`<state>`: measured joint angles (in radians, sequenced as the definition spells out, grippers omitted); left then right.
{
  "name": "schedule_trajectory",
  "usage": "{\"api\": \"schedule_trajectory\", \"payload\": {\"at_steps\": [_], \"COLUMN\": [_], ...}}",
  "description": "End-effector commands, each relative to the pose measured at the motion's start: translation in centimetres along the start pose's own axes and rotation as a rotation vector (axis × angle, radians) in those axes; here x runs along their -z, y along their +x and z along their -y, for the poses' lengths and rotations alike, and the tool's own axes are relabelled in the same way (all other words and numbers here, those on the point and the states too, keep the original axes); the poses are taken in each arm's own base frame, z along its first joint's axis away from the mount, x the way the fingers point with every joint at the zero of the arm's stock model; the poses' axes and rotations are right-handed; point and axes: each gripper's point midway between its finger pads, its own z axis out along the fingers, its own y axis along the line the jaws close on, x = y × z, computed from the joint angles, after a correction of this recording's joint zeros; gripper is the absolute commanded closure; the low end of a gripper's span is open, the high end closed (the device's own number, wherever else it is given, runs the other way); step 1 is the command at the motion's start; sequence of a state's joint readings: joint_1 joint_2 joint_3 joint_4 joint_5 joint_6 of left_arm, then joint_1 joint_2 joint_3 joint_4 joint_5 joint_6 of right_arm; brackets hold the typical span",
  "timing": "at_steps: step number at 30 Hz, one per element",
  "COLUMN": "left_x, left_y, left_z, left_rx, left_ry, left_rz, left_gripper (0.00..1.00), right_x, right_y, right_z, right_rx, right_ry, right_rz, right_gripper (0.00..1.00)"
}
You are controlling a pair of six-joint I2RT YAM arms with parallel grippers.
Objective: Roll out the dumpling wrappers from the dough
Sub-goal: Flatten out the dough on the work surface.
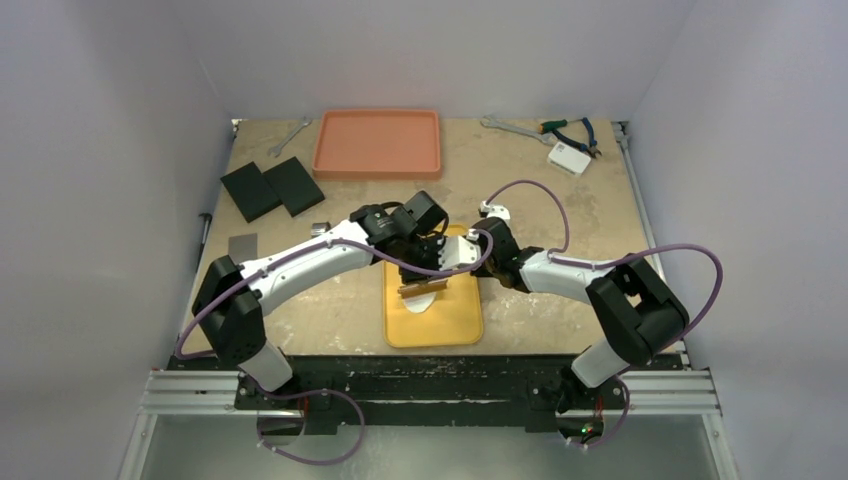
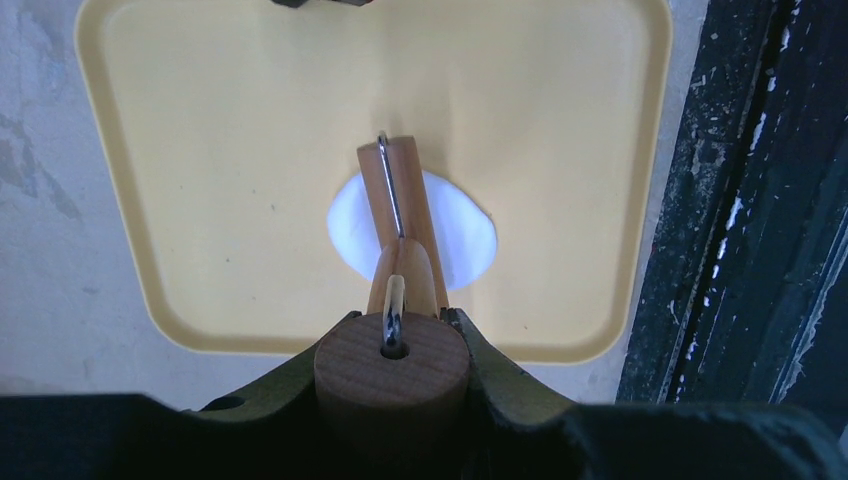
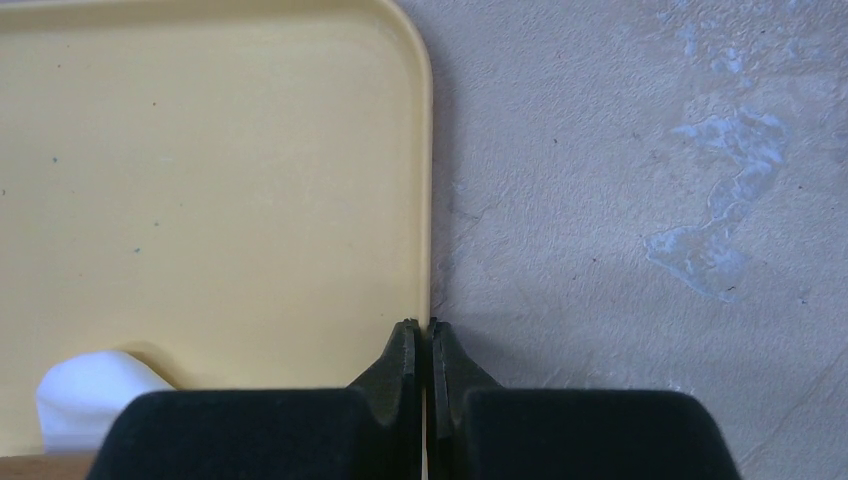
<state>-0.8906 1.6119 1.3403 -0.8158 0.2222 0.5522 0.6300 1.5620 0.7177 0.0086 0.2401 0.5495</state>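
Note:
The dough is an oval (image 2: 465, 235) that stretches longer along the rolling pin's path. Next, my left gripper turns the rolling pin at an angle (image 2: 412, 195) and rolls the dough into a rounder shape.
A flat, round white piece of dough (image 2: 465, 235), a dumpling wrapper, lies on the yellow tray (image 2: 200, 150) near its middle. Across it lies a wooden rolling pin (image 2: 395, 190). My left gripper (image 2: 398, 318) is shut on the pin's near handle. From above, the pin (image 1: 424, 288) sits over the dough (image 1: 428, 299), below my left gripper (image 1: 415, 272). My right gripper (image 3: 420, 328) is shut on the right rim of the yellow tray (image 3: 200, 150), with a corner of the dough (image 3: 85, 395) at lower left. In the top view my right gripper (image 1: 478, 262) is at the tray's (image 1: 440, 325) right edge.
An empty orange tray (image 1: 377, 143) stands at the back. Two black blocks (image 1: 270, 188) and a small grey plate (image 1: 242, 246) lie at the left. A wrench, pliers (image 1: 572, 130) and a white box (image 1: 568, 157) lie at the back right. The black frame rail (image 2: 760, 250) borders the table's near edge.

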Motion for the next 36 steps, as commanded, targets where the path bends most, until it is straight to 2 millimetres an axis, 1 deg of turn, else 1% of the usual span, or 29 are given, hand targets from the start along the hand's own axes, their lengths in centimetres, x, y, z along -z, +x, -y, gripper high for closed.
{"api": "schedule_trajectory", "payload": {"at_steps": [1, 4, 8, 11, 14, 16, 19, 22, 24, 26, 28, 34, 36], "left_x": [3.4, 3.5, 3.7, 4.3, 4.9, 4.8, 4.2, 3.5, 3.4, 3.2, 2.6, -0.5, -1.1], "left_y": [-0.5, 0.2, -0.3, -1.1, -1.1, -1.7, -2.7, -2.9, -2.8, -2.3, -1.4, 2.4, 3.6], "left_z": [-1.4, -1.8, -2.4, -3.8, -5.0, -4.8, -3.9, -3.3, -3.2, -3.7, -4.2, -5.1, -5.6], "left_rx": [0.045, 0.073, 0.185, 0.312, 0.399, 0.428, 0.477, 0.527, 0.554, 0.564, 0.578, 0.664, 0.669], "left_ry": [-0.118, -0.146, -0.113, -0.072, -0.044, -0.012, 0.062, 0.124, 0.156, 0.130, 0.101, 0.095, 0.065], "left_rz": [-0.027, -0.055, 0.011, 0.111, 0.175, 0.207, 0.268, 0.290, 0.294, 0.274, 0.249, 0.141, 0.109], "left_gripper": [1.00, 1.00, 1.00, 1.00, 1.00, 1.00, 1.00, 1.00, 1.00, 1.00, 1.00, 1.00, 1.00], "right_x": [0.3, 0.3, 0.3, 0.2, 0.2, 0.3, 0.2, 0.1, 0.2, 0.2, 0.1, 0.0, 0.1], "right_y": [0.4, 0.4, 0.4, 0.4, 0.4, 0.4, 0.5, 0.5, 0.5, 0.5, 0.4, 0.5, 0.4], "right_z": [0.6, 0.6, 0.6, 0.6, 0.5, 0.5, 0.5, 0.5, 0.6, 0.6, 0.5, 0.5, 0.5], "right_rx": [0.028, 0.028, 0.028, 0.029, 0.029, 0.030, 0.032, 0.033, 0.033, 0.032, 0.032, 0.035, 0.033], "right_ry": [0.016, 0.015, 0.016, 0.016, 0.015, 0.015, 0.016, 0.017, 0.017, 0.016, 0.017, 0.019, 0.017], "right_rz": [-0.007, -0.007, -0.008, -0.010, -0.009, -0.009, -0.012, -0.015, -0.013, -0.012, -0.011, -0.018, -0.013], "right_gripper": [1.00, 1.00, 1.00, 1.00, 1.00, 1.00, 1.00, 1.00, 1.00, 1.00, 1.00, 1.00, 1.00]}}
